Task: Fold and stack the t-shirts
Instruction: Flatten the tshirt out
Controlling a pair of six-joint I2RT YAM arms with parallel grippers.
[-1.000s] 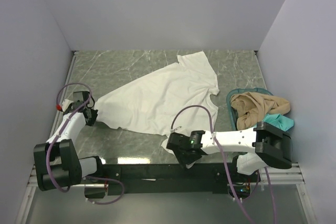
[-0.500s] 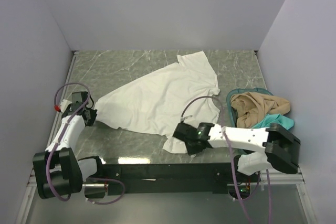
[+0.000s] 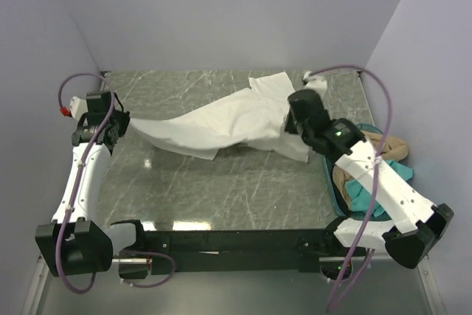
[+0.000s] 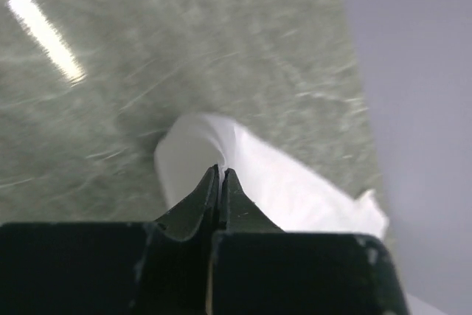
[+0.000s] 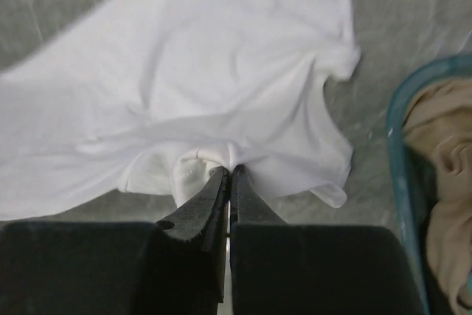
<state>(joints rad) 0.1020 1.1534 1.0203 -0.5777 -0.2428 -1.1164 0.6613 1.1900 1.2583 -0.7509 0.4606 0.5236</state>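
Observation:
Both of the robot's grippers should lift the white t-shirt's body high and lay it open over the table's front marble, because it trails toward the back wall in a band.
The large white t-shirt hangs stretched in a band between my two grippers across the back of the table. My left gripper is shut on its left corner; in the left wrist view the fingertips pinch a fold of the white cloth. My right gripper is shut on a bunched edge of the shirt at the right; the right wrist view shows the gripper closed on gathered white fabric. A tan t-shirt and a teal one lie in the basket.
The teal plastic basket stands at the right edge of the marble table, under my right arm; its rim is in the right wrist view. Grey walls close in the back and both sides.
The right gripper shut on the shirt's near hem and carried it up to the far right. The left arm moved back with its corner. The shirt went from spread flat to a stretched band.

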